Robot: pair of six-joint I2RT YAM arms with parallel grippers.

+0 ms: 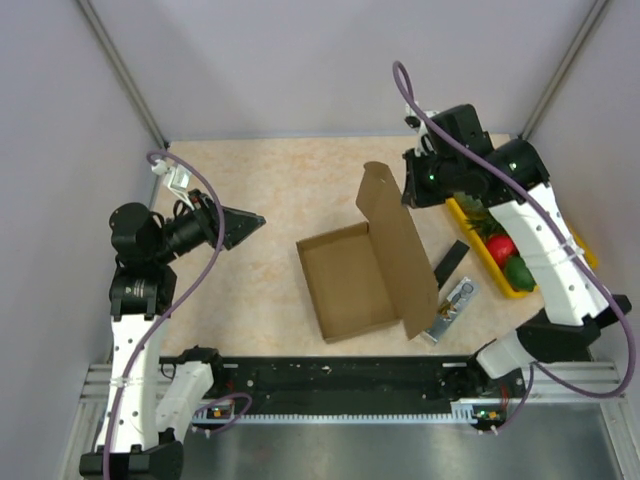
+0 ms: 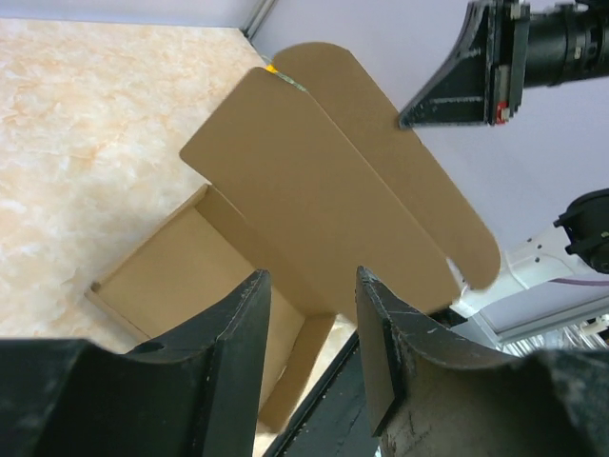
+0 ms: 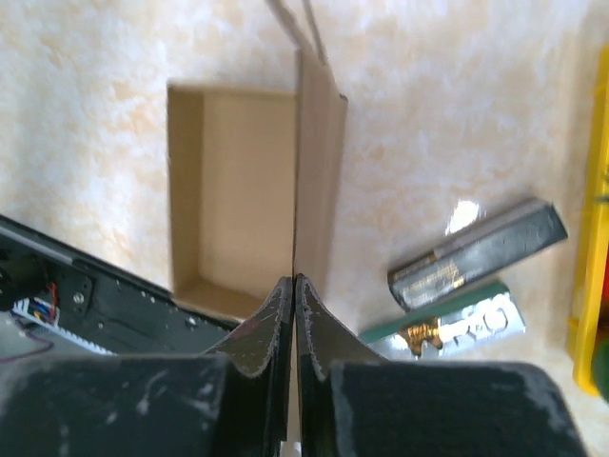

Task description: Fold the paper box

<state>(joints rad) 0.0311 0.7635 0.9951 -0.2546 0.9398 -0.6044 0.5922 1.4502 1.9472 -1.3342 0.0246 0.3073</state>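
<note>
I should swing the lid (image 1: 401,250) with my right gripper to the box's far side (image 1: 334,237), because it stands along the box's side by my right arm, away from my left gripper.
The paper box (image 1: 345,285) is brown cardboard, an open shallow tray at the table's middle with its lid (image 1: 395,245) standing up on the right side. My right gripper (image 1: 410,185) is above the lid's far end. In the right wrist view its jaws (image 3: 294,282) are shut on the lid's edge (image 3: 319,162), seen edge-on, with the box tray (image 3: 233,181) below to the left. My left gripper (image 1: 250,222) is open and empty, left of the box and apart from it. In the left wrist view (image 2: 312,286) it faces the box's lid (image 2: 314,190).
A yellow tray (image 1: 493,268) with red and green fruit lies right of the box, under my right arm. A dark packet (image 3: 476,252) and a green one (image 3: 447,324) lie between box and tray. A black rail (image 1: 340,375) runs along the near edge.
</note>
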